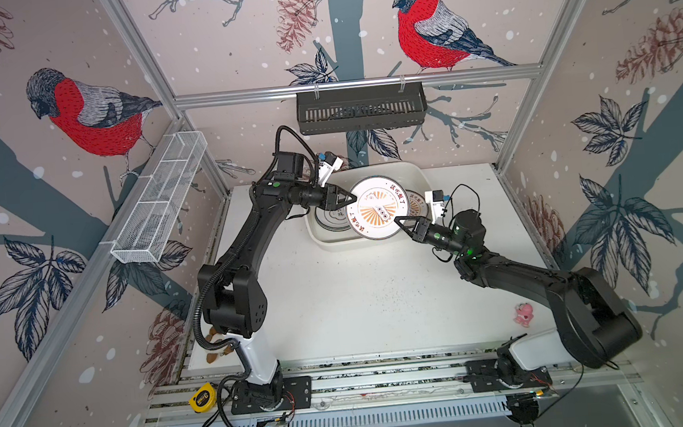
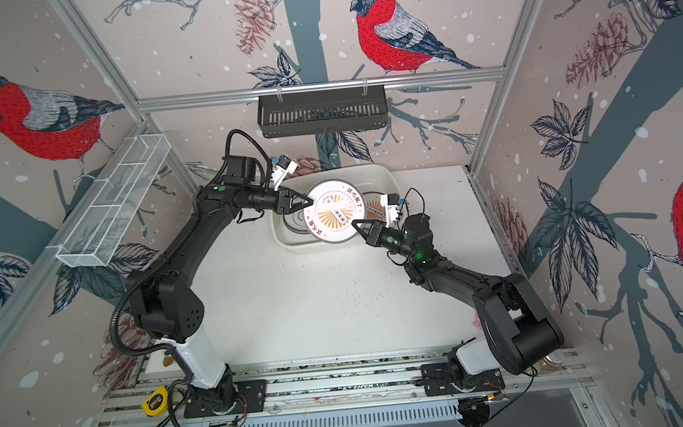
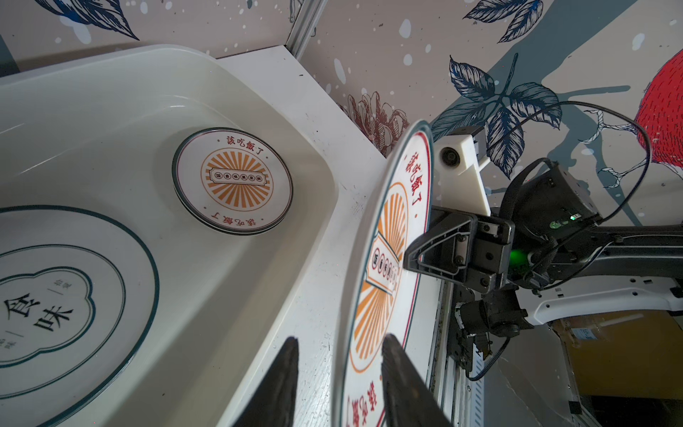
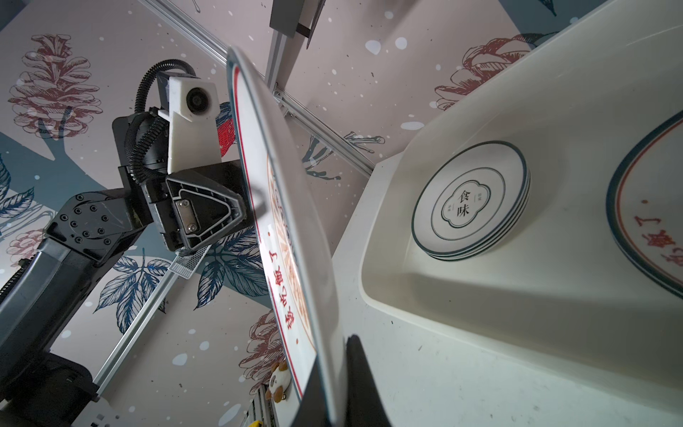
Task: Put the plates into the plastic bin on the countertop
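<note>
Next, my left gripper closes on the opposite rim (image 1: 351,200) and lowers the plate on its own, because my right gripper is holding the plate's near rim (image 1: 395,223) over the bin's side.
A white plate with an orange sunburst (image 1: 377,207) (image 2: 333,211) hangs tilted over the plastic bin (image 1: 407,168) (image 2: 375,171) at the back of the countertop (image 1: 359,305). My right gripper (image 1: 398,219) (image 4: 334,355) is shut on its near right rim. My left gripper (image 1: 353,199) (image 3: 340,338) straddles the opposite rim with its jaws apart, one finger clear of the plate (image 3: 388,258). Inside the bin lie a stack topped by a quatrefoil plate (image 4: 469,199) (image 3: 74,307) and a sunburst plate (image 3: 233,181) (image 4: 650,218).
A black slotted rack (image 1: 361,111) hangs on the back rail above the bin. A white wire basket (image 1: 163,195) is mounted on the left wall. A pink toy (image 1: 522,313) sits at the countertop's right, a yellow tape measure (image 1: 202,397) on the front rail.
</note>
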You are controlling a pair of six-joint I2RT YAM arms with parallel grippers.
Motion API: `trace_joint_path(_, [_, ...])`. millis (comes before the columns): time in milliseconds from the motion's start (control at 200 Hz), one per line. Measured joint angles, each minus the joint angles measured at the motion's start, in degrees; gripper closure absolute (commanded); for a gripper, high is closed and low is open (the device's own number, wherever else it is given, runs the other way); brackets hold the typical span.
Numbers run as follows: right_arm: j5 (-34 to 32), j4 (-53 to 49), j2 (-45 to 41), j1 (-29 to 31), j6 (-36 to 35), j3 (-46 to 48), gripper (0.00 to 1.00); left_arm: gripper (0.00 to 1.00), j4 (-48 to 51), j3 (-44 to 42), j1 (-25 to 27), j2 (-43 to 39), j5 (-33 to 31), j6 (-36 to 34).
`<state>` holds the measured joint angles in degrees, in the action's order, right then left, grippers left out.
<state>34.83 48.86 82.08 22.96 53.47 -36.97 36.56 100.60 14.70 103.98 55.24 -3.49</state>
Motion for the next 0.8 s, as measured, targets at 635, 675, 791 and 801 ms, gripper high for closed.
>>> trace_joint_path(635, [4.7,-13.5,-1.4,-2.9,-10.2,-5.8,0.98,0.88,1.5,0.5,0.0,1.6,1.4,0.7])
trace_joint_path(675, [4.6,-14.0,-1.5,-2.9,-10.3,-5.9,0.97,0.9,1.5,0.5,0.1,1.7,1.1,0.7])
trace_joint_path(791, [4.1,-15.6,-1.6,-2.8,-10.6,-6.3,0.97,0.93,1.5,0.5,0.4,2.0,-0.2,0.9])
trace_joint_path(801, [4.0,-15.8,-1.7,-2.7,-10.6,-6.3,0.97,0.94,1.5,0.5,0.5,2.0,-0.3,0.9])
